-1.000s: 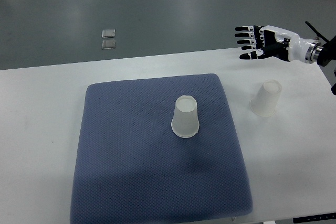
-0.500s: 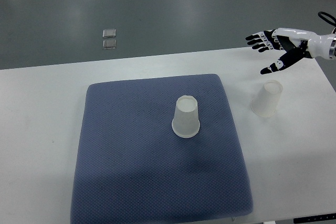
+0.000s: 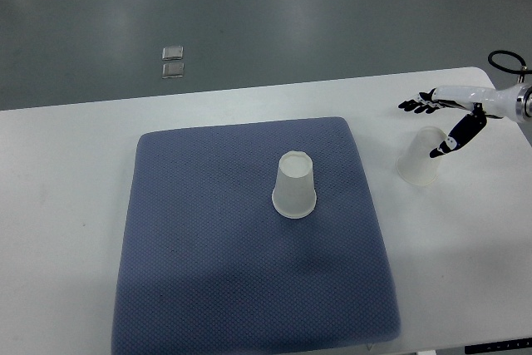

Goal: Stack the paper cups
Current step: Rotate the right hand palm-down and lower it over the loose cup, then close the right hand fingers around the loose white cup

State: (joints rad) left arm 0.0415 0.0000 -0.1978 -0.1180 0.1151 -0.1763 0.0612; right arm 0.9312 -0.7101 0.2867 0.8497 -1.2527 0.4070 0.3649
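The other cup (image 3: pixel 421 157) will slide down over the cup on the mat (image 3: pixel 295 184) almost to the rim of the mat's cup when I lower it, because the mat's cup gets narrower toward its top.
Two white paper cups stand upside down. One cup (image 3: pixel 294 186) is on the blue-grey mat (image 3: pixel 208 255), near its middle. The other cup (image 3: pixel 421 156) stands on the bare white table to the right of the mat. My right hand (image 3: pixel 432 126) comes in from the right edge, black-tipped fingers spread open. It hovers just above and to the right of the right-hand cup, the fingers reaching over its top and the thumb beside its right wall. It holds nothing. The left arm is out of view.
The white table (image 3: pixel 66 205) ends at a far edge beyond the mat, with grey floor behind. Two small clear squares (image 3: pixel 173 61) lie on that floor. A black cable loop (image 3: pixel 504 61) shows at the right wrist.
My right hand has dropped from above the table's far edge toward the right-hand cup and turned, so its fingers now bracket the cup's top. Both cups stayed put.
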